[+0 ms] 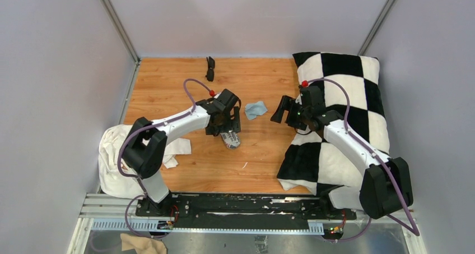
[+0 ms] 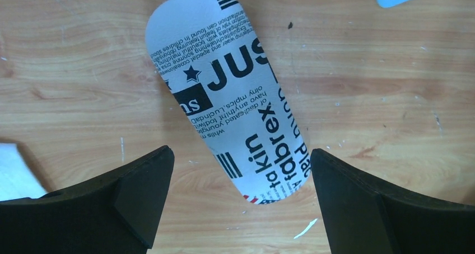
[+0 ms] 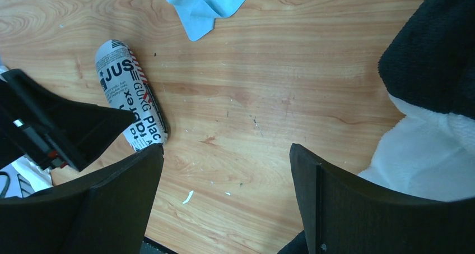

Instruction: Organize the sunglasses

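Next, I pick up the closed case (image 1: 231,140) with my left gripper, because it lies flat on the wood, and hold its striped edge (image 3: 147,87) toward my right gripper for opening.
The black folded sunglasses (image 1: 210,68) lie at the far edge of the wooden table, apart from both grippers and out of both wrist views. An oblong case (image 1: 230,139) printed with newsprint lettering lies closed at mid-table. It also shows in the left wrist view (image 2: 224,91) and the right wrist view (image 3: 130,97). My left gripper (image 1: 225,129) is open just above the case's near end, its jaws (image 2: 240,153) spread wide on either side, touching nothing. My right gripper (image 1: 282,110) is open and empty over bare wood (image 3: 227,148), to the right of the case.
A light-blue cloth (image 1: 255,109) lies between the grippers, behind the case. A black-and-white checked pillow (image 1: 347,97) covers the right side of the table. A white towel (image 1: 117,158) lies at the left edge. Grey walls enclose the table.
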Robot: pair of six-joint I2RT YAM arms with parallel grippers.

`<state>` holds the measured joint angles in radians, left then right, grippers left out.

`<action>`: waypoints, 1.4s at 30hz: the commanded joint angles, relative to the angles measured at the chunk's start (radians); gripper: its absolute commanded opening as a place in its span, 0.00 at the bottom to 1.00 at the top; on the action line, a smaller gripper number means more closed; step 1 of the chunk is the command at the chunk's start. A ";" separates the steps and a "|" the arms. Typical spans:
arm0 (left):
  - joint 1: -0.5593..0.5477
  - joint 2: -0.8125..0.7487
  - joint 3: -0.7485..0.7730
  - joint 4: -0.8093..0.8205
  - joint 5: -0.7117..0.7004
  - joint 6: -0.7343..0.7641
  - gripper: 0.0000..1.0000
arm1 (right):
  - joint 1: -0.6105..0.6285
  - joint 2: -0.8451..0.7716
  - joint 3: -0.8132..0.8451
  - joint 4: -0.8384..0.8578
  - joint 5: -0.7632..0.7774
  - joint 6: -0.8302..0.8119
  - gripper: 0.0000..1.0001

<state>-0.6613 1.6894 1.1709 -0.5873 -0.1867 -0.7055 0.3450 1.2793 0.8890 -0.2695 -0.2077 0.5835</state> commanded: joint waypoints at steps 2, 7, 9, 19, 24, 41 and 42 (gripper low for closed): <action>-0.030 0.063 0.024 -0.031 -0.068 -0.127 1.00 | -0.018 0.016 0.010 -0.022 -0.029 -0.016 0.88; -0.032 0.093 0.036 -0.031 -0.077 -0.140 0.95 | -0.018 0.018 0.002 -0.018 -0.042 -0.012 0.88; -0.035 0.100 0.043 -0.029 -0.080 -0.134 0.91 | -0.018 0.022 -0.002 -0.014 -0.051 -0.010 0.88; -0.041 0.161 0.084 -0.031 -0.073 -0.093 0.87 | -0.019 0.041 -0.007 0.004 -0.085 -0.001 0.87; -0.041 0.165 0.079 -0.031 -0.081 -0.092 0.89 | -0.019 0.041 -0.011 0.005 -0.090 -0.001 0.87; -0.040 0.159 0.049 0.018 -0.057 -0.079 0.49 | -0.019 0.036 -0.026 0.016 -0.102 0.007 0.86; -0.038 0.152 0.051 0.020 -0.054 -0.071 0.46 | -0.018 0.035 -0.026 0.016 -0.103 0.007 0.86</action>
<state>-0.6937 1.8469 1.2362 -0.6003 -0.2417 -0.7944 0.3435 1.3212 0.8852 -0.2531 -0.2966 0.5835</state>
